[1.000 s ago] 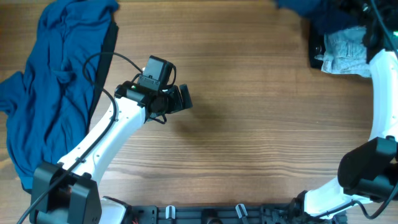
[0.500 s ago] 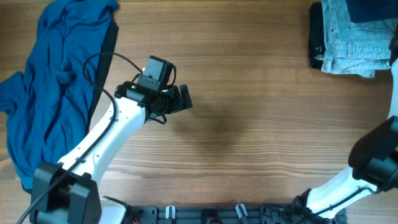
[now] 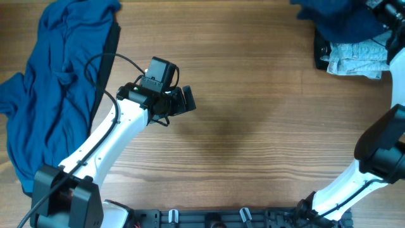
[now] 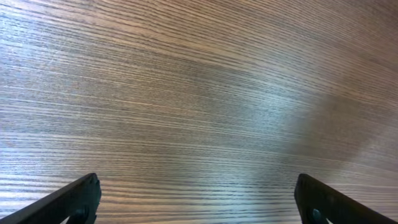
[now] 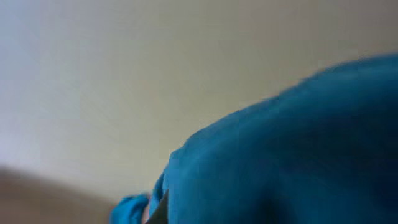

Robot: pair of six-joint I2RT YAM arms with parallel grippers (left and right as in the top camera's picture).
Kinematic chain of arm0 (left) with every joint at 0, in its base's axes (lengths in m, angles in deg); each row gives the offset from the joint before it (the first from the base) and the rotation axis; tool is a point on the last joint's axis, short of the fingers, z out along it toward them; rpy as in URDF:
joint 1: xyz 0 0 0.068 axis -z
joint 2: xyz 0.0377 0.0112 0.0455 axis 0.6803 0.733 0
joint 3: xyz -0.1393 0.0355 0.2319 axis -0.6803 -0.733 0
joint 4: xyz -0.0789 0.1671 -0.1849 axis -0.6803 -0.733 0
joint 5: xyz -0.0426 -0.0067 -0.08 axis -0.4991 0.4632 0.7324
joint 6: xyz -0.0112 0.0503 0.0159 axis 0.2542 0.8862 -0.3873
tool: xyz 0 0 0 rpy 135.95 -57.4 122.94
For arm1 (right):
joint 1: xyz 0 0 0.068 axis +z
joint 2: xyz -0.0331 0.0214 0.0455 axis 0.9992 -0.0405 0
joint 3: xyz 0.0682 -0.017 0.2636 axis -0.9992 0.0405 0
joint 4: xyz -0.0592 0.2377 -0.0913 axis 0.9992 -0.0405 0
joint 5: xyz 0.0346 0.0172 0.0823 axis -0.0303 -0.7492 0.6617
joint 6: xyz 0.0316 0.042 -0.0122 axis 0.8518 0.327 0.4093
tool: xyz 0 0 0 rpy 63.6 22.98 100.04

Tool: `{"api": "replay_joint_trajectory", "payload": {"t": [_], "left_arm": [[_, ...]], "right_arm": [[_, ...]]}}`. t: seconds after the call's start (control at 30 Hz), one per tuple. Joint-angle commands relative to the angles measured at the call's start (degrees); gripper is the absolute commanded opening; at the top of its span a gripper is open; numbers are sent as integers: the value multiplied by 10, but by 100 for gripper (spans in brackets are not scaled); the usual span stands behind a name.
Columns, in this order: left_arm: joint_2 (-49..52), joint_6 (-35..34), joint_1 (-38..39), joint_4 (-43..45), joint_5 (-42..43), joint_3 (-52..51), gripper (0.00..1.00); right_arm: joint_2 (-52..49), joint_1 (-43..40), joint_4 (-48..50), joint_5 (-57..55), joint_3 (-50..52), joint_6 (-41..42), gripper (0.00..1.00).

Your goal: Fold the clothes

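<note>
My right gripper is holding the blue garment, which juts [image 3: 312, 12] past the denim stack's edge. I should put it down on the clear wood [image 3: 266, 82] and grip it again before I stack it.
A crumpled blue garment [image 3: 57, 82] lies in a heap at the table's left edge. My left gripper [image 3: 186, 100] hovers over bare wood to its right, open and empty; in the left wrist view [image 4: 199, 211] its fingertips [image 4: 81, 196] stand wide apart. A second blue garment [image 3: 335, 19] hangs at the top right corner over a folded light denim stack [image 3: 354, 57]. My right gripper [image 3: 383, 7] is at that corner, shut on this garment. In the right wrist view the blue cloth [image 5: 292, 143] fills the lower right, blurred, and only a dark finger sliver [image 5: 158, 210] shows.
A dark folded item [image 3: 320, 45] lies under the denim stack's left side. The left arm's white link [image 3: 107, 142] runs diagonally from the bottom left. The right arm's white link [image 3: 395, 95] runs along the right edge. A black rail [image 3: 209, 218] lines the front edge.
The blue garment at the top right, already partly in view half a second ago, has come further into view and still hangs over the denim stack. The left arm has not moved.
</note>
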Motion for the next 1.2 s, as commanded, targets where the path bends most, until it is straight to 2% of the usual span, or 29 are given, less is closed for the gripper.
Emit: {"api": "replay_joint_trajectory", "payload": {"t": [0.0, 0.03, 0.17, 0.33, 0.43, 0.5, 0.57, 0.6, 0.73, 0.77, 0.83, 0.93, 1.17], "left_arm": [[-4, 2, -3, 2, -1, -4, 100], [-4, 3, -3, 2, -1, -4, 100], [-4, 3, -3, 2, -1, -4, 100], [-4, 3, -3, 2, -1, -4, 100], [-4, 3, -3, 1, -1, -4, 100], [-4, 3, -3, 2, -1, -4, 100], [-4, 2, -3, 2, -1, -4, 100], [-4, 2, -3, 2, -1, -4, 100], [-4, 2, -3, 1, 19, -4, 100], [-4, 2, -3, 1, 21, -4, 100], [-4, 3, -3, 1, 20, -4, 100], [-4, 3, -3, 8, 20, -4, 100], [-4, 2, -3, 15, 20, -4, 100]], "right_arm": [[57, 50, 34, 196, -19, 92, 4], [58, 91, 78, 293, -19, 149, 4], [54, 155, 85, 395, -15, 156, 4], [50, 197, 97, 388, -12, 158, 4], [51, 215, 229, 339, -12, 279, 4], [51, 216, 332, 276, -12, 394, 4], [51, 216, 328, 196, -12, 418, 4], [51, 216, 249, 89, -12, 396, 4], [51, 222, -20, -222, -19, 270, 4], [51, 227, -72, -290, -19, 222, 4], [51, 233, -151, -354, -19, 153, 4], [51, 238, -277, -411, -19, 10, 4], [51, 253, -537, -350, -19, -224, 4]]}}
